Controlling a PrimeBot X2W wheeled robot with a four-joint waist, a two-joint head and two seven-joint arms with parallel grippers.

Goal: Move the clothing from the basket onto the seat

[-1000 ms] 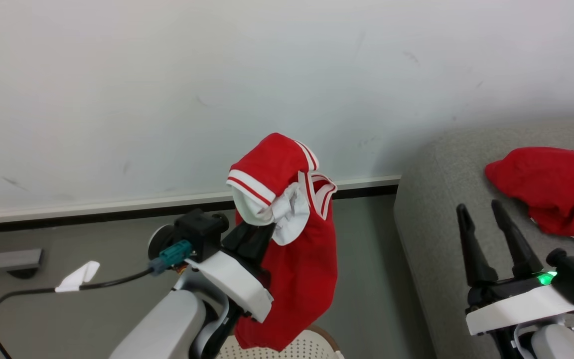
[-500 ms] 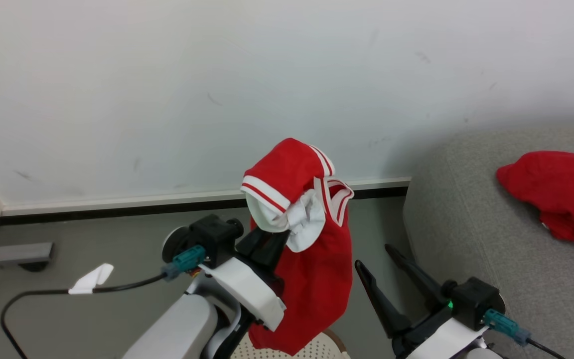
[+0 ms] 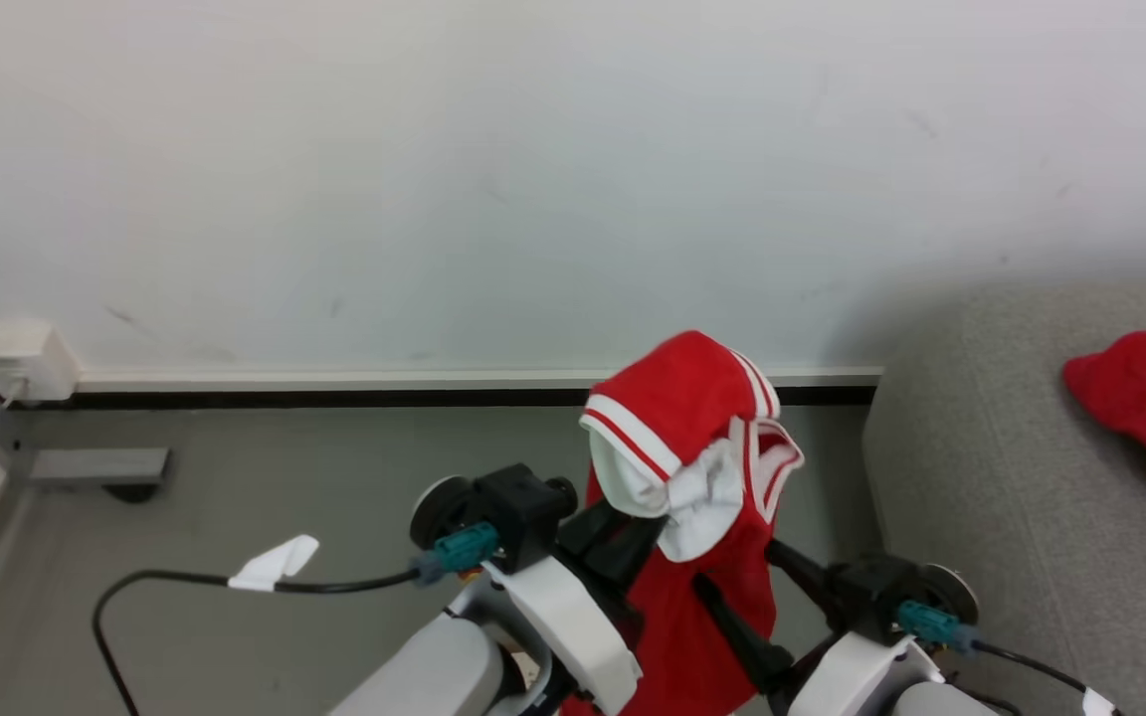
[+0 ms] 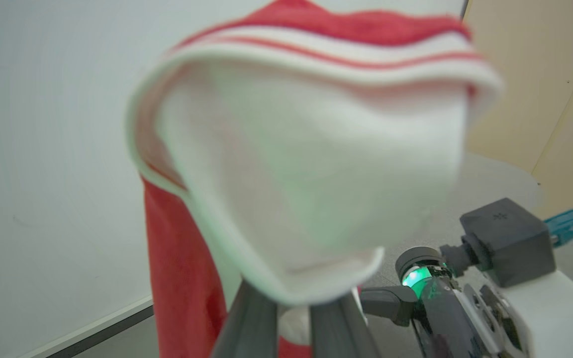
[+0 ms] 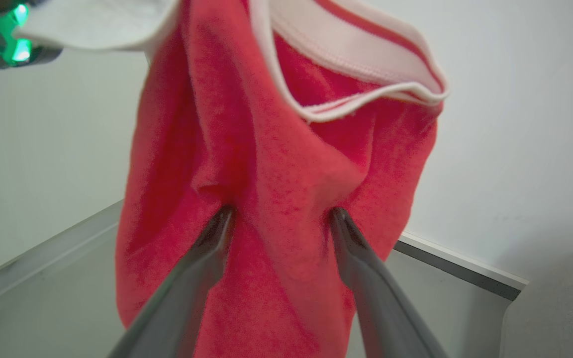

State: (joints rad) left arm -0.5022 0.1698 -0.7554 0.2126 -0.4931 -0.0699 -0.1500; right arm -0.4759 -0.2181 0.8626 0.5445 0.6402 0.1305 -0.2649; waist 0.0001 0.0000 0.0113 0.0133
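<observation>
My gripper has the clothing's red end (image 3: pixel 688 632) hanging loose below the white panel (image 3: pixel 701 506), so that end will touch the seat first and bunch up when I lower it.
My left gripper (image 3: pixel 633 522) is shut on the clothing (image 3: pixel 682 447), a red garment with white double stripes and a white panel, and holds it up in front of the wall. In the left wrist view the white panel (image 4: pixel 311 164) droops over the fingers (image 4: pixel 249 323). My right gripper (image 3: pixel 735 563) stands open just right of the hanging cloth. In its own wrist view both fingertips (image 5: pixel 338 216) press into the red fabric (image 5: pixel 276 164). A second red garment (image 3: pixel 1145 408) lies on the grey seat (image 3: pixel 981 517) at the right. The basket is out of view.
A white wall with a pale baseboard (image 3: pixel 334 380) runs behind. A black cable with a white tag (image 3: pixel 275 563) hangs from my left gripper's camera, and on the grey floor lies a flat grey block (image 3: pixel 95 464). A white box (image 3: pixel 24 358) sits at the wall's left.
The head camera has shifted, sliding the whole scene right. My right gripper has swung left off the seat to the hanging garment. The left gripper still holds the garment up.
</observation>
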